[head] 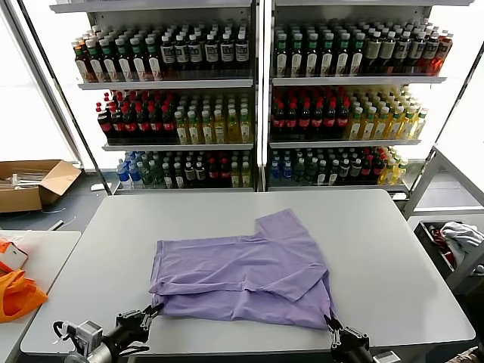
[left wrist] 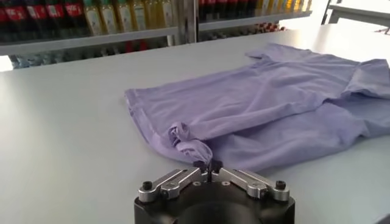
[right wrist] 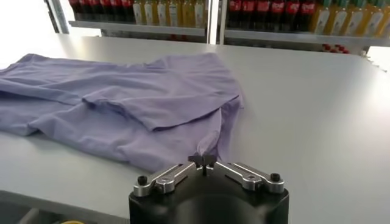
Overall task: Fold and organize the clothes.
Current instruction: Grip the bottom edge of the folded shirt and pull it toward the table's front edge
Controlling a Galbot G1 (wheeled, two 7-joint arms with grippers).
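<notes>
I should release the T-shirt's near corner, take the sleeve's tip (head: 288, 213) and pull it in with my right gripper, as one sleeve sticks past the lavender T-shirt's far edge (head: 257, 234).
The lavender T-shirt (head: 249, 276) lies partly folded on the grey table (head: 378, 249), print side hidden. My left gripper (head: 151, 311) is at the table's near edge, shut on the shirt's near left corner; the wrist view shows the bunched fabric (left wrist: 186, 141) pinched at the closed tips (left wrist: 208, 164). My right gripper (head: 333, 327) is at the near edge too, shut on the shirt's near right corner, with the fabric (right wrist: 210, 143) drawn to its closed tips (right wrist: 202, 160). One sleeve (head: 283, 223) points toward the far side.
Shelves of drink bottles (head: 249, 98) stand behind the table. A second table at the left holds bright orange fabric (head: 17, 293). A cardboard box (head: 34, 184) sits on the floor at the left. A bin with cloth (head: 454, 242) is at the right.
</notes>
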